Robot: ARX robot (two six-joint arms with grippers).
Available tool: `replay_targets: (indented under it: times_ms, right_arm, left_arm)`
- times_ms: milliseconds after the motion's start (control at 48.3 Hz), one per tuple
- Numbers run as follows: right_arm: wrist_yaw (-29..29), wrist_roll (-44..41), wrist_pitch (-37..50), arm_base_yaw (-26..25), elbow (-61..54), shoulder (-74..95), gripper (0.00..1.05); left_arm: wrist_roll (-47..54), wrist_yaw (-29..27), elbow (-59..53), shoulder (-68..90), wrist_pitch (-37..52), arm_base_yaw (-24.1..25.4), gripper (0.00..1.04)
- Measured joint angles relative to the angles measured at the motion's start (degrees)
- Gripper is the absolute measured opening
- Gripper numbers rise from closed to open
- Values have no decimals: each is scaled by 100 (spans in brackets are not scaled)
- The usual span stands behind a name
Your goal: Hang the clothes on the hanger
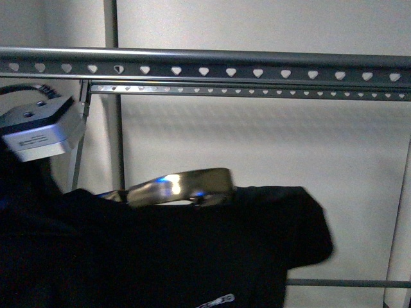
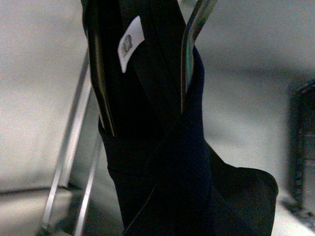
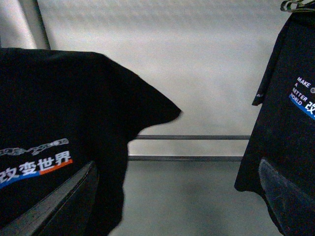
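Note:
The shiny curved metal bar (image 1: 186, 187) is inside the collar, so the black T-shirt (image 1: 192, 253) will hang down from the bar and turn edge-on when I hang it up.
The black T-shirt (image 1: 192, 250) hangs spread below the hanger's top rail (image 1: 218, 69), the grey rail with a row of heart-shaped holes. A shiny curved metal bar (image 1: 183, 186) sits in its collar. My left arm shows only as its wrist housing (image 1: 38, 128) at the shirt's left shoulder. In the left wrist view the shirt (image 2: 172, 162) with its white neck label (image 2: 130, 42) covers my left gripper, which is shut on the cloth. The right wrist view shows the shirt's chest logo (image 3: 34, 164). My right gripper (image 3: 179, 206) is open and empty beside the shirt's sleeve.
A second pierced rail (image 1: 257, 90) runs just behind and below the top rail. A grey upright (image 1: 113, 135) stands at the left, and low crossbars (image 3: 192, 137) run behind. Another black shirt with white lettering (image 3: 290, 108) hangs from a wire hook (image 3: 295, 5).

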Motion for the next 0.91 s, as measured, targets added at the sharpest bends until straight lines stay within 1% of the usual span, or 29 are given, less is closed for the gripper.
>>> replay_targets:
  times_ms: [103,145,228,331,559,579,621,641,662,683,703,724,745,766,807,828,869,910]
  right_arm:
    - [2,2,-2,0,0,0,97]
    - [4,2,-2,0,0,0,97]
    - [2,2,-2,0,0,0,97]
    - [4,2,-2,0,0,0,97]
    - [2,0,-2,0,0,0,97]
    - [-402,98,-90,-109,37,85,97]
    - [-1620,192,-337,-566,234,479,97]
    - [-1917,190,-341,-699,286,619,97]
    - [-2518,142,-302,-975,409,944,97]
    - [-2789,107,-264,-1115,479,1113,97]
    - [-3265,42,-164,-1368,621,1434,97]
    - [-3574,-79,-44,-1600,782,1751,97]
    - [-3851,-192,13,-1696,861,1893,97]
    - [-4183,-374,140,-1902,1049,2201,97]
    - [-4527,-688,308,-2059,1333,2592,97]
    - [-4599,-793,356,-2079,1416,2699,97]
    - [-4763,-1497,529,-2072,1864,3191,97]
    - [-4760,-2181,531,-1969,2192,3499,97]
  left_arm:
    - [142,133,151,31,249,-332,4]
    - [144,249,153,24,535,-507,4]
    - [94,299,-68,-50,1486,-866,4]
    - [81,326,-140,-52,1641,-944,4]
    - [46,317,-184,-55,1659,-896,5]
    - [46,317,-184,-55,1659,-894,5]
    - [46,317,-184,-57,1659,-887,5]
    - [44,313,-184,-55,1659,-885,5]
    - [44,306,-184,-55,1659,-885,5]
    - [44,297,-184,-55,1659,-885,5]
    - [42,295,-184,-57,1659,-885,5]
    - [35,297,-184,-57,1659,-894,5]
    - [33,302,-184,-57,1659,-905,5]
    - [33,302,-184,-57,1659,-911,5]
    - [33,302,-186,-57,1659,-922,5]
    - [33,302,-186,-57,1659,-922,5]
    - [33,297,-195,-57,1659,-914,5]
    - [31,291,-203,-57,1659,-887,5]
